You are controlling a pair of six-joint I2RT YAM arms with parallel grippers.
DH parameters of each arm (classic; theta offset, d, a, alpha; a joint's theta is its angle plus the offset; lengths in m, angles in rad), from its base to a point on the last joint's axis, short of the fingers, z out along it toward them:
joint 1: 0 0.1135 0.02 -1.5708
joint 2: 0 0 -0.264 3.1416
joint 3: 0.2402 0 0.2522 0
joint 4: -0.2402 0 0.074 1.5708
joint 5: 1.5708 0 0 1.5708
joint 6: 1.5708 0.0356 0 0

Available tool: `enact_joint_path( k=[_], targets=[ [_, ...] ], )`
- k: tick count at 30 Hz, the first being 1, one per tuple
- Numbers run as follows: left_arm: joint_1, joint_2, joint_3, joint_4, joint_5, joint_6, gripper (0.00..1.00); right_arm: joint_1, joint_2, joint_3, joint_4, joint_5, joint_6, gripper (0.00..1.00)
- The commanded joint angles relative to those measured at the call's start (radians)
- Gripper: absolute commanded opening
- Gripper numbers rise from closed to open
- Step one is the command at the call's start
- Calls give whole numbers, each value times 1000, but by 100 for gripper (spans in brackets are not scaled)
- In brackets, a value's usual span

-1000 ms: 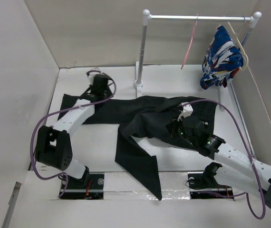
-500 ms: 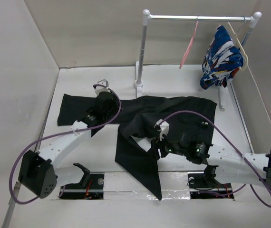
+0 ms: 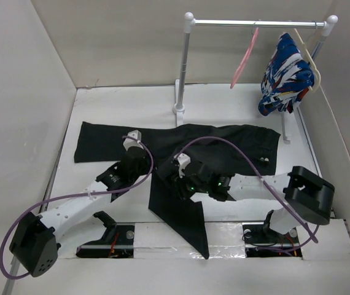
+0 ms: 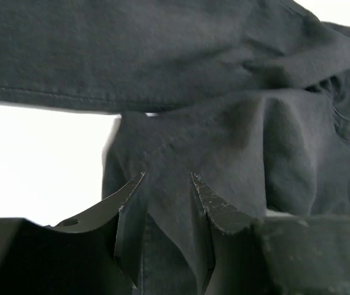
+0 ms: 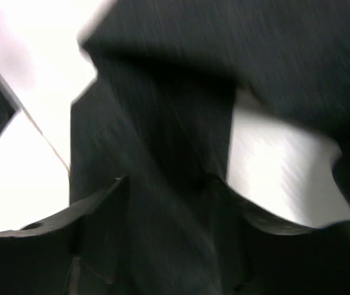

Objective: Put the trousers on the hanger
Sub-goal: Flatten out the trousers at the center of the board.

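Note:
My right gripper should move back toward the waist and my left gripper should pull the near leg alongside, because the near leg slants away from the stretched leg.
The black trousers lie spread on the white table, one leg stretched left and the other folded toward the near edge. My left gripper is at the crotch fold. In the left wrist view its jaws stand narrow and empty, with the trousers below them. My right gripper is low over the near leg. Its view is blurred, and the jaws stand apart over the black cloth. The pink hanger hangs edge-on from the rail, away from both grippers.
A white-posted metal rail stands at the back right. A cream hanger with a blue, white and red garment hangs at its right end. Walls enclose the table on the left, back and right. Purple cables loop over both arms.
Both arms swung toward the middle of the trousers. The left gripper came from the far leg to the crotch fold, and the right from the waist to the near leg. The trousers have barely shifted.

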Motion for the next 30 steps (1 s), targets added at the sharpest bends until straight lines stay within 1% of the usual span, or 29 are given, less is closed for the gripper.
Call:
enact_joint_path(
  k=[1, 2, 4, 5, 6, 8, 9, 10, 12, 14, 16, 17, 19, 20, 22, 23, 24, 26, 27, 28, 30],
  targets=[
    [-19, -61, -4, 26, 0, -33, 29, 9, 82, 101, 131, 5, 7, 41],
    [-19, -79, -4, 23, -3, -36, 29, 9, 87, 115, 137, 56, 13, 33],
    [-19, -99, -16, 21, -3, -37, 30, 9, 75, 149, 151, 118, 38, 20],
    [-19, -115, -23, 21, -6, -37, 31, 9, 35, 159, 149, 144, 47, 13],
    [-19, -121, -32, -14, -12, -39, 31, -1, 6, 164, 149, 196, 68, 10],
    [-19, -130, -33, -40, -21, -39, 33, -24, -55, 163, 157, 248, 94, 3],
    [-19, -135, -32, -52, -24, -39, 34, -44, -113, 157, 159, 273, 128, 1],
    [-19, -138, -33, -75, -26, -43, 36, -88, -138, 147, 174, 272, 145, 1],
    [-19, -174, -56, -82, -23, -48, 41, -130, -195, 100, 189, 262, 194, 1],
    [-19, -211, -73, -86, -2, -56, 46, -190, -212, 42, 206, 264, 212, 1],
    [-19, -222, -99, -74, 37, -56, 50, -243, -215, 8, 205, 226, 239, 1],
    [-29, -211, -107, -69, 75, -51, 50, -289, -213, -11, 206, 192, 245, 1],
    [-64, -193, -130, -46, 91, -51, 50, -317, -207, -67, 234, 177, 254, 1],
    [-88, -166, -133, -43, 72, -62, 50, -328, -203, -84, 244, 172, 254, 3],
    [-195, -133, -107, -58, 31, -86, 50, -359, -187, -113, 267, 167, 252, 3],
    [-247, -101, -95, -68, -32, -100, 50, -371, -165, -113, 271, 157, 251, 3],
    [-366, -84, -67, -78, -73, -140, 50, -395, -155, -110, 271, 128, 246, 3],
    [-473, -35, -44, -144, -183, -206, 50, -408, -147, -92, 254, 101, 240, 2],
    [-511, -15, -30, -166, -199, -273, 50, -417, -154, -92, 255, 92, 236, 2],
    [-571, 0, -32, -198, -210, -305, 51, -417, -166, -95, 258, 92, 234, 2],
    [-613, 37, -65, -203, -207, -368, 53, -429, -207, -97, 252, 94, 231, 2]
  ],
)
